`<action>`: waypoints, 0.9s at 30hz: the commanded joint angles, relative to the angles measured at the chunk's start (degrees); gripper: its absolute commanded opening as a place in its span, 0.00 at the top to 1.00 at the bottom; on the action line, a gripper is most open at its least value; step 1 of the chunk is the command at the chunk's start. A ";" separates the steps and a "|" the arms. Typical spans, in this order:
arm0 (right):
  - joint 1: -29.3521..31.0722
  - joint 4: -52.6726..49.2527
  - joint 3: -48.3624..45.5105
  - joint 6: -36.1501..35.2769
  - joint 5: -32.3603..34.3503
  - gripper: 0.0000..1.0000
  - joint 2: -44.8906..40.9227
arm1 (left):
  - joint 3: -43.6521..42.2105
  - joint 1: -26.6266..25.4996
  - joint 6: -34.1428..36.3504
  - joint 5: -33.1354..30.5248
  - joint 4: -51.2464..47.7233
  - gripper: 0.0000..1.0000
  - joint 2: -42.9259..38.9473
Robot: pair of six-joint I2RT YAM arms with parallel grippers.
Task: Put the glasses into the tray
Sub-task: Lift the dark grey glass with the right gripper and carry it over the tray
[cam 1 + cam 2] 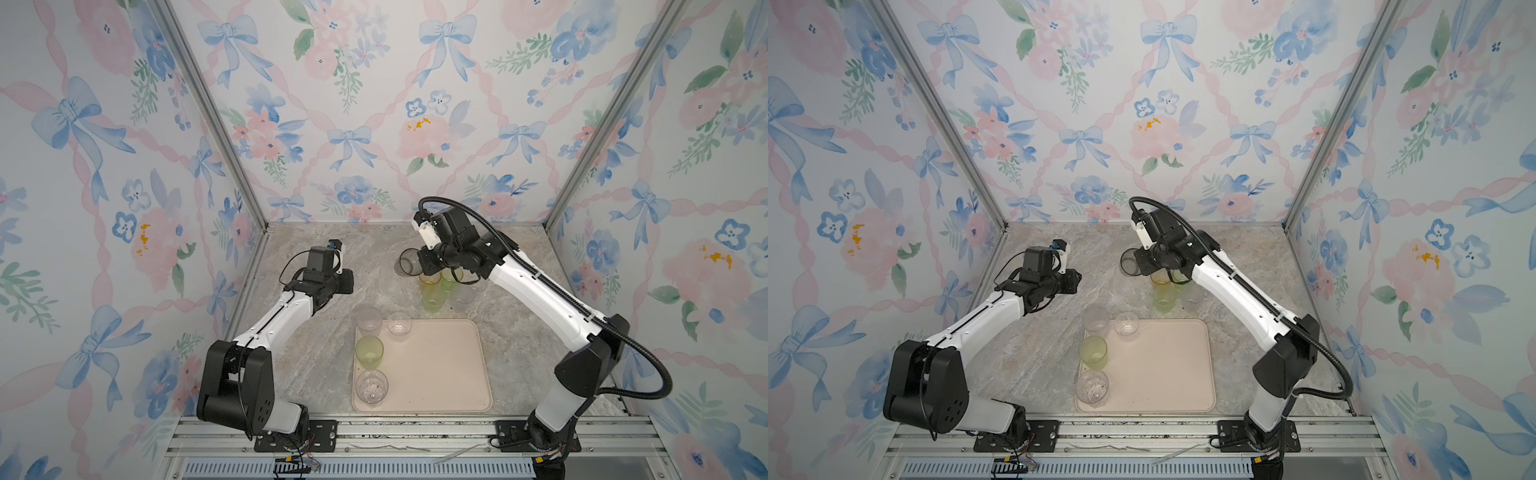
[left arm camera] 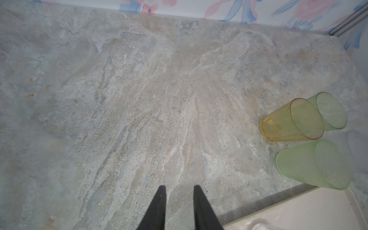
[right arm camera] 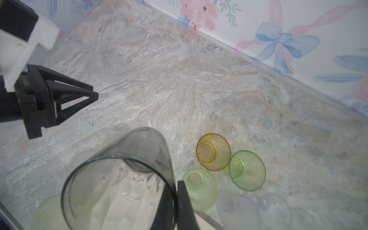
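The smoky grey glass's opening faces up and the tray is free beside the pale green glass, so my right gripper should keep going and let go there.
The cream tray lies at the front middle. Along its left side stand a frosted glass, a pale green one and a clear one; another clear glass is at its far edge. Behind the tray, on the table, stand an amber glass, two green ones and clear ones. My right gripper is shut on the wall of a smoky grey glass, held tilted above the table. My left gripper hovers open and empty, left of the group.
Floral walls close in the marble table on three sides, with metal posts at the back corners. A metal rail runs along the front edge. The tray's rim shows beside my left fingers.
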 commanded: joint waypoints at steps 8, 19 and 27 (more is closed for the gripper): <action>10.95 -10.32 -14.18 2.55 5.22 1.00 -10.67 | -0.75 -2.16 0.40 -5.22 -1.31 0.73 -4.02; 18.40 -9.32 -19.95 6.79 0.28 1.00 -5.14 | -1.10 -3.04 0.26 -6.17 -2.66 0.73 -6.16; 19.73 -7.07 -20.06 8.23 -1.02 1.00 2.06 | -1.32 -5.37 0.62 -7.52 -2.64 0.73 -4.81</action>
